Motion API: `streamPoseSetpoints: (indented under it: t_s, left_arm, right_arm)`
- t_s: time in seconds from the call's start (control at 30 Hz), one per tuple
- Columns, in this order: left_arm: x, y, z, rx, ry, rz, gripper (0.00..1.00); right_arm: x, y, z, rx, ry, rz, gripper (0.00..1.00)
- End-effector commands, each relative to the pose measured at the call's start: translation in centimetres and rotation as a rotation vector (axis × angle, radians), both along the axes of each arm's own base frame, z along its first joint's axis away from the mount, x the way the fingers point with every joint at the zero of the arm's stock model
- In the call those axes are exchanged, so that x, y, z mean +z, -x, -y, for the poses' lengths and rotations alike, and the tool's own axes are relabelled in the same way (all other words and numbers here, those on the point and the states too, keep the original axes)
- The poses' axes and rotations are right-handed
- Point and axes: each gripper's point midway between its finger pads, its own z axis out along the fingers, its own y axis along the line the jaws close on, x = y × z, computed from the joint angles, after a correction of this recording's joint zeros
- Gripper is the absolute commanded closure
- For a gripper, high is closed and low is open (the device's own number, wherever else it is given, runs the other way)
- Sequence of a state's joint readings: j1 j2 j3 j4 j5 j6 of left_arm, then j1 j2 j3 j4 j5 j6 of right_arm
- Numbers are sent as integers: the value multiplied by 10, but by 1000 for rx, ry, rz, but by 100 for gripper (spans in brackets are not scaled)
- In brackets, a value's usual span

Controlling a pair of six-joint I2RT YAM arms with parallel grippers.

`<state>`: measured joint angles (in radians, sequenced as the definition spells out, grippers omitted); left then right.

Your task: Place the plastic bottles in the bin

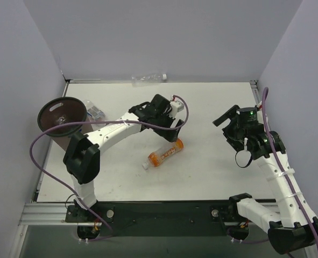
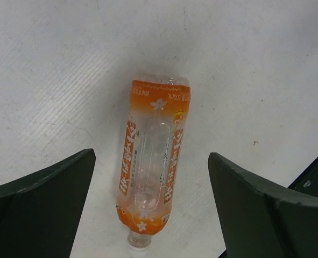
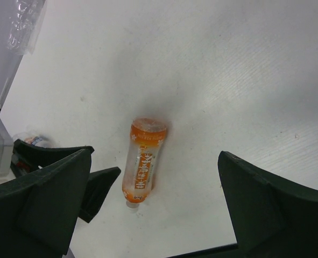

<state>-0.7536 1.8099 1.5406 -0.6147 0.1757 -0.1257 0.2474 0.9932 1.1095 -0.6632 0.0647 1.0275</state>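
Note:
The orange-labelled plastic bottle (image 1: 164, 153) will tip cap-down when I lift, because my left gripper is over its base and the cap end (image 1: 146, 164) sticks far out.
An orange-labelled plastic bottle (image 1: 165, 153) lies on its side on the white table, its cap toward the arms. My left gripper (image 1: 172, 131) hovers just behind and above it, open; in the left wrist view the bottle (image 2: 153, 161) lies lengthwise between the spread fingers (image 2: 40, 207), untouched. My right gripper (image 1: 231, 137) hangs open over the right side, holding nothing; its view shows the same bottle (image 3: 144, 161) farther off. A clear bottle (image 1: 148, 78) lies against the back wall. A blue-labelled bottle (image 1: 94, 112) rests beside the dark brown bin (image 1: 62, 115) at the left.
Purple-grey walls close the table on three sides. A purple cable (image 1: 46, 140) loops from the left arm past the bin. The left arm's fingers (image 3: 97, 188) show in the right wrist view, left of the orange bottle.

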Motion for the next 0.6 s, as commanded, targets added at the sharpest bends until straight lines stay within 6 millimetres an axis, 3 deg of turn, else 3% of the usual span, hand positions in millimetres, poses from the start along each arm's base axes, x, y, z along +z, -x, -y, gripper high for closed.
streamPoseSetpoints:
  t_s: [0.0,0.03,0.07,0.1,0.13,0.43,0.57]
  left_arm:
    - [3,-6,27,-107,12,15,3]
    - [-1,-4,32,-123,-1,11,3]
    - [-18,-3,32,-128,-49,-17,4]
    - [-14,-9,37,-132,-48,-3,4]
    - [-29,-5,39,-145,-85,-35,4]
    - [-69,17,51,-211,-140,-125,5]
    - [-79,23,49,-204,-158,-150,19]
  right_arm:
    - [1,7,10,-7,40,-5,1]
    - [2,8,11,-6,42,-7,1]
    - [2,9,12,-8,44,-6,1]
    - [1,9,13,-11,44,-7,1]
    - [2,10,14,-12,44,-4,1]
    - [1,7,13,-7,38,-18,1]
    - [1,7,12,-3,36,-19,1]
